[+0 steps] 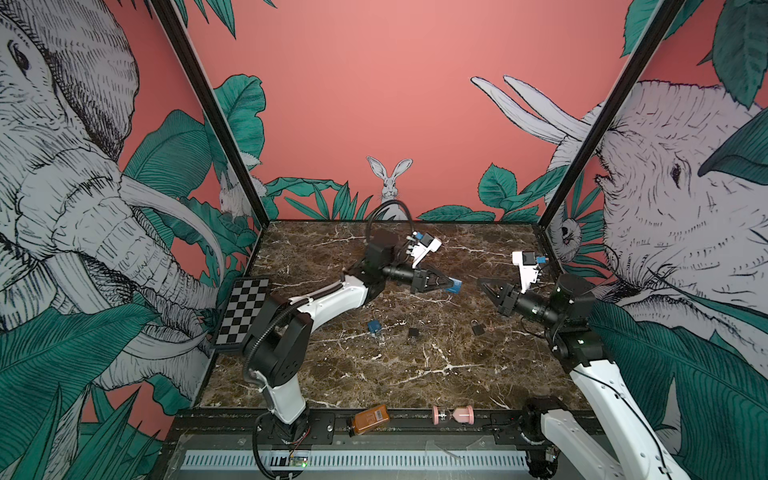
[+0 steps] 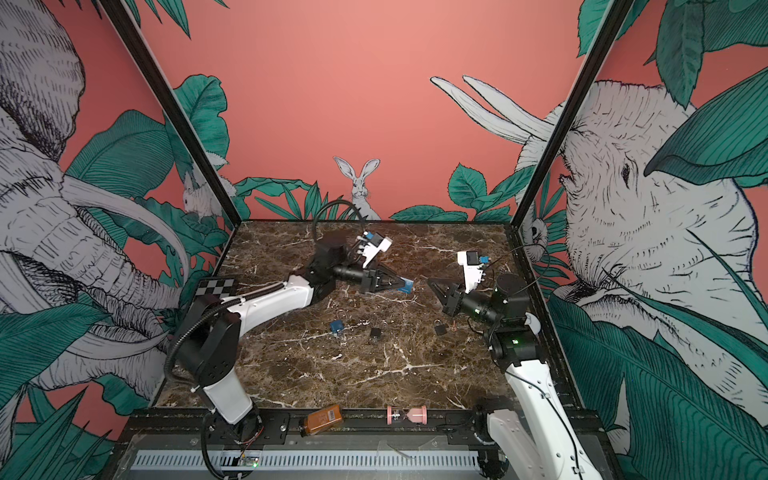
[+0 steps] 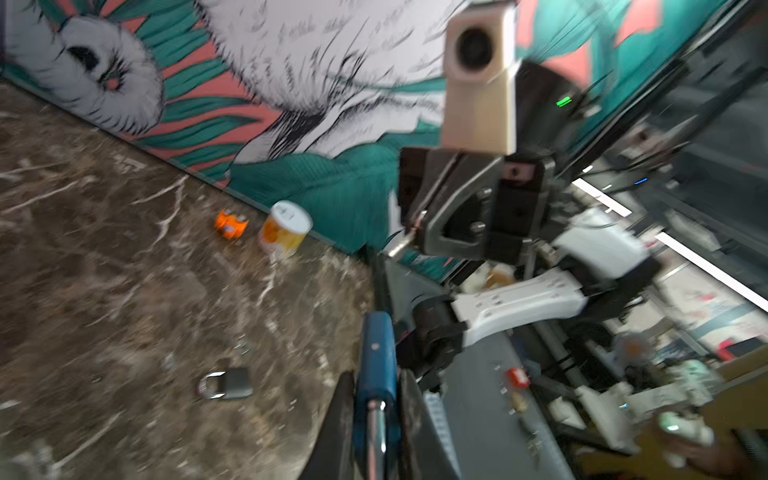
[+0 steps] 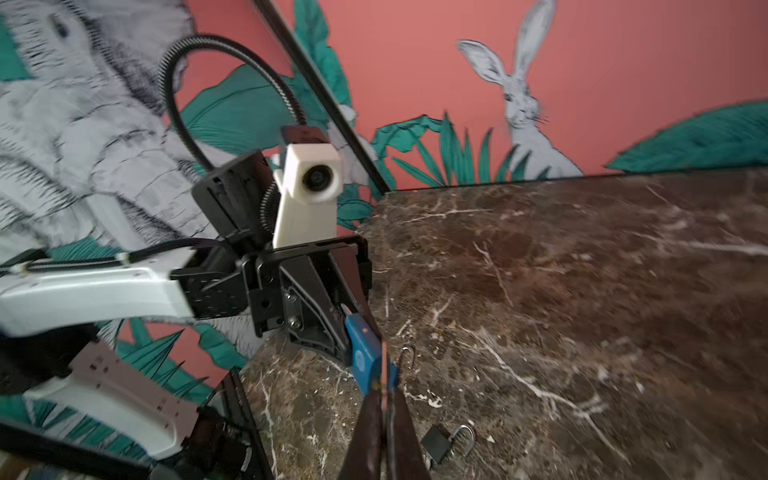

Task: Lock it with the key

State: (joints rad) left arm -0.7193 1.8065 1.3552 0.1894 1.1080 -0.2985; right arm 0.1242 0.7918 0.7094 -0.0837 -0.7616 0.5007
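The key is clear of the held blue padlock (image 1: 455, 285), so my left gripper keeps lowering that padlock to the open marble (image 1: 446, 330) between the black padlocks and lets go there.
A blue padlock (image 1: 454, 286) hangs above the table's middle, with my left gripper (image 1: 448, 285) shut on its body. In the left wrist view the blue padlock (image 3: 376, 353) sits between the dark fingers, its silver shackle pointing back toward the camera. My right gripper (image 1: 483, 283) faces it from the right, a short gap away, shut on a thin key (image 4: 385, 365). The key's tip (image 3: 397, 247) pokes out of the closed fingers toward the lock. In the right wrist view the blue padlock (image 4: 360, 353) lies just beyond the key.
On the marble table (image 1: 415, 374) lie a second blue padlock (image 1: 374, 326) and two black padlocks (image 1: 413, 332) (image 1: 477, 328). A checkerboard (image 1: 243, 311) leans at the left wall. An amber bottle (image 1: 370, 419) and a pink hourglass (image 1: 453, 414) rest on the front rail.
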